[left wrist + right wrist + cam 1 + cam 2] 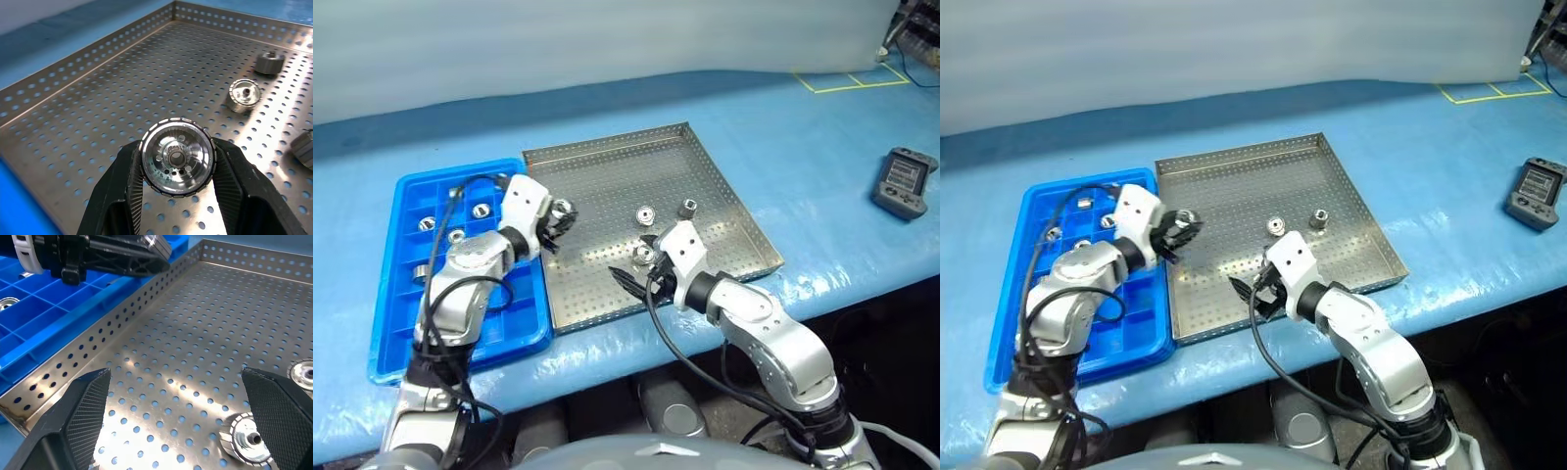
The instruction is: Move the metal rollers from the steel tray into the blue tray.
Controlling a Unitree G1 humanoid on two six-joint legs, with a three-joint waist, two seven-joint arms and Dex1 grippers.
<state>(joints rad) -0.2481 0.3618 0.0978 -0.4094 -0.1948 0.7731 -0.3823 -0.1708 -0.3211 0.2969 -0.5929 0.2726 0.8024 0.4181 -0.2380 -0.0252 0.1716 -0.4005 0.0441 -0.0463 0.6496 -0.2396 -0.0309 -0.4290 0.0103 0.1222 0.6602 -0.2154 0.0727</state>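
The roller (563,208) is held squarely above the steel tray's rim by my left gripper's fingers, so my left gripper should go on carrying it toward the blue tray's empty front compartment (398,346) before it lets go there.
The steel tray (607,149) lies in the middle of the blue table, and the blue tray (389,323) sits against its left side. My left gripper (558,213) hangs over the steel tray's left rim, shut on one metal roller (177,157). Three more rollers rest on the perforated floor (645,214) (688,207) (644,254). My right gripper (181,396) is open and empty just above the tray floor, with a roller (244,440) beside one of its fingers (281,406). Several rollers lie in the blue tray's compartments (428,223) (480,210) (457,235).
A grey handheld device (904,181) lies on the table far to the right. Yellow tape marks (852,83) sit at the back right. The table's front edge runs close under both trays, and a pale wall stands behind.
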